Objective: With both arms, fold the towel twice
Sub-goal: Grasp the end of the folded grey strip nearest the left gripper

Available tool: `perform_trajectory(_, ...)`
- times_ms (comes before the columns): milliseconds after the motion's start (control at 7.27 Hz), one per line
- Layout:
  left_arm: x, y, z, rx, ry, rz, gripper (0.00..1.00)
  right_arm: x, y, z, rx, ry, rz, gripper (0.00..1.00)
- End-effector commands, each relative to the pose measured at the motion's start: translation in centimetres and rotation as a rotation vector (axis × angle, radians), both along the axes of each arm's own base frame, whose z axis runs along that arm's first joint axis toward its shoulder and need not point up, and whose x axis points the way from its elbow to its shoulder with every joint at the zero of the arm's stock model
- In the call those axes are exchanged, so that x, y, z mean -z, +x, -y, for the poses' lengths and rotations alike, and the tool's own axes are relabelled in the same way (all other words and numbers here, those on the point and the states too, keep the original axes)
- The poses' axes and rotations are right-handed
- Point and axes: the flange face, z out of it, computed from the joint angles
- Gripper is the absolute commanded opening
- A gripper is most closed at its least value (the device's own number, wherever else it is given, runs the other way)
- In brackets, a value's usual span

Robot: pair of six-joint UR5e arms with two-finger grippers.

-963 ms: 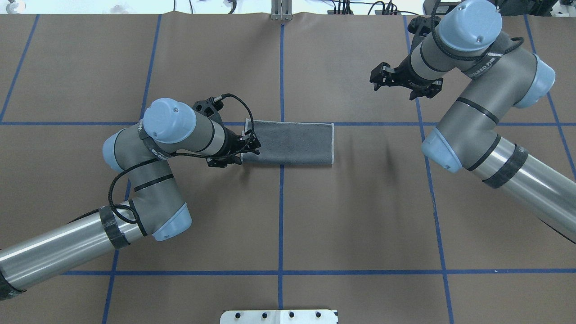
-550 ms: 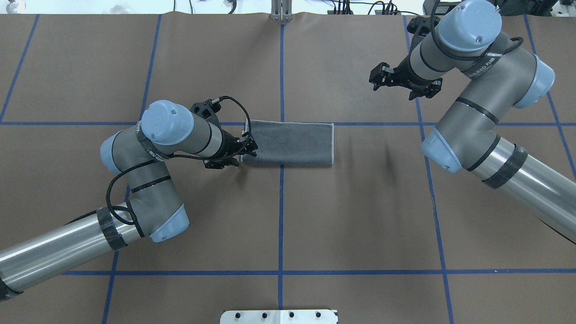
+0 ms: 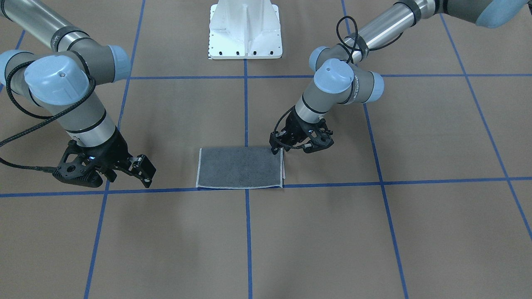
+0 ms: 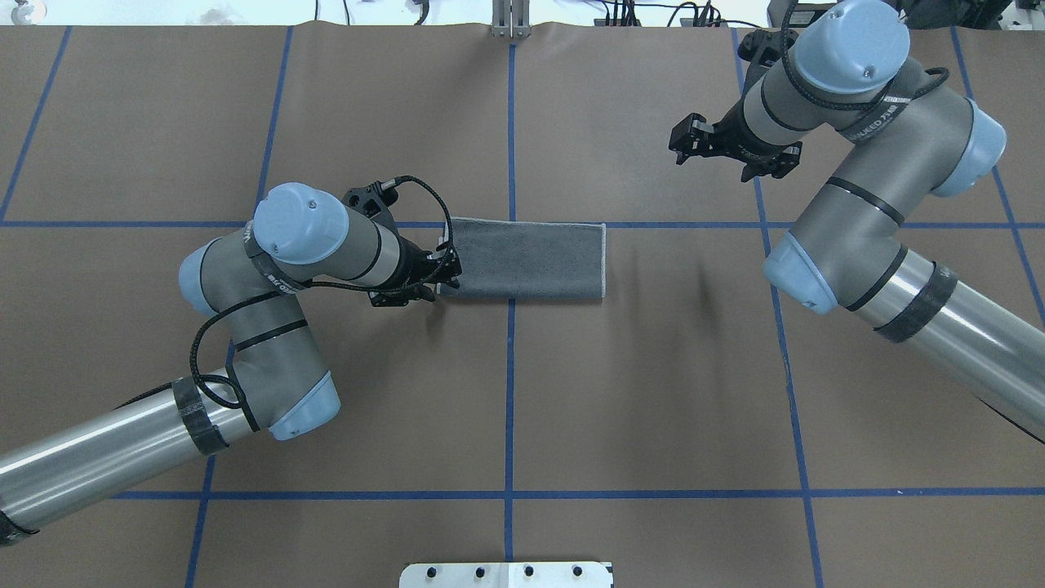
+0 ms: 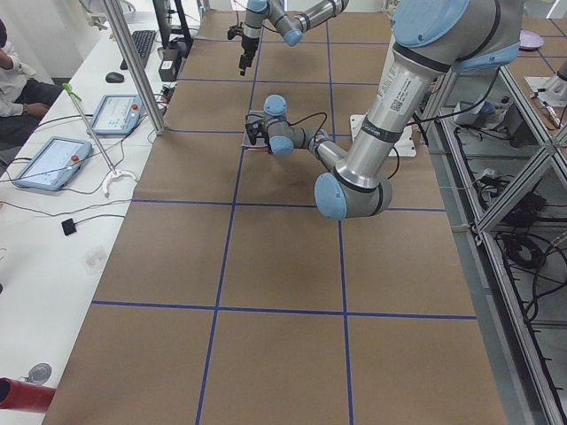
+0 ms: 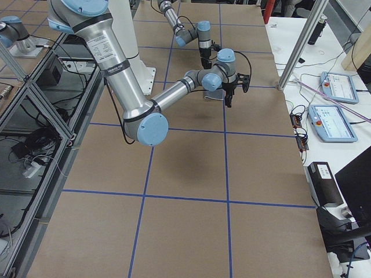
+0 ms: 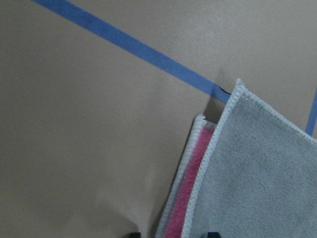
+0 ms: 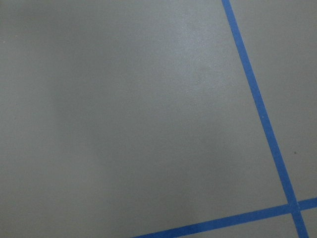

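Observation:
My left gripper's fingers straddle the towel's grey top layer and pink strip (image 7: 188, 183), so both towel layers (image 3: 282, 168) will fold over together when I carry them across.
The towel (image 4: 529, 260) lies flat near the table's middle, folded into a long rectangle with its dark grey face up; it also shows in the front view (image 3: 240, 167). In the left wrist view the grey top layer (image 7: 262, 168) sits over a pink strip (image 7: 190, 198) of the lower layer. My left gripper (image 4: 433, 282) is closing, low at the towel's left short end (image 3: 293, 148), with its tips either side of that edge. My right gripper (image 4: 727, 157) is open and empty, far right of the towel and above the table (image 3: 110, 177).
The table is covered in brown paper (image 4: 653, 392) with a grid of blue tape lines (image 4: 510, 408). The white pedestal base (image 3: 245, 29) stands at the robot's edge. Tablets (image 5: 49, 164) lie on a side bench beyond the table.
My left gripper has moved slightly down and to the left, still at the towel's left end, and is closing. The right gripper has barely moved.

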Motion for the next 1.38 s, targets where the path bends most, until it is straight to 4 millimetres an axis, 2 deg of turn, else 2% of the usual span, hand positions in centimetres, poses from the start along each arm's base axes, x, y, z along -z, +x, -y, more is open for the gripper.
perform_trajectory(0, 0.0, 0.0, -0.1, -0.002, 0.001, 0.0, 0.34, 0.1, 0.1, 0.0, -0.003, -0.001, 0.004, 1.0)
perform_trajectory(275, 0.1, -0.1, -0.1, -0.002, 0.002, -0.003, 0.23, 0.3, 0.0, -0.1, -0.004, 0.001, 0.005, 1.0)
perform_trajectory(413, 0.2, -0.1, -0.1, -0.002, 0.003, -0.004, 0.14, 0.3, 0.0, -0.1, -0.005, 0.0, 0.005, 1.0)
perform_trajectory(550, 0.3, -0.1, -0.1, -0.003, 0.003, -0.006, 0.0, 0.2, 0.0, -0.1, -0.004, -0.002, 0.005, 1.0)
perform_trajectory(826, 0.2, -0.8, -0.2, -0.001, 0.007, -0.01, 0.0, 0.0, 0.1, -0.1, -0.002, -0.003, 0.003, 1.0)
perform_trajectory(1101, -0.3, -4.5, -0.1, -0.016, -0.006, -0.032, 0.0, 0.0, 0.2, 0.0, -0.002, -0.001, 0.003, 1.0)
perform_trajectory(1239, -1.7, -5.9, -0.4, -0.02, 0.015, -0.019, 0.0, 0.0, 0.3, 0.0, -0.002, 0.0, 0.002, 1.0)
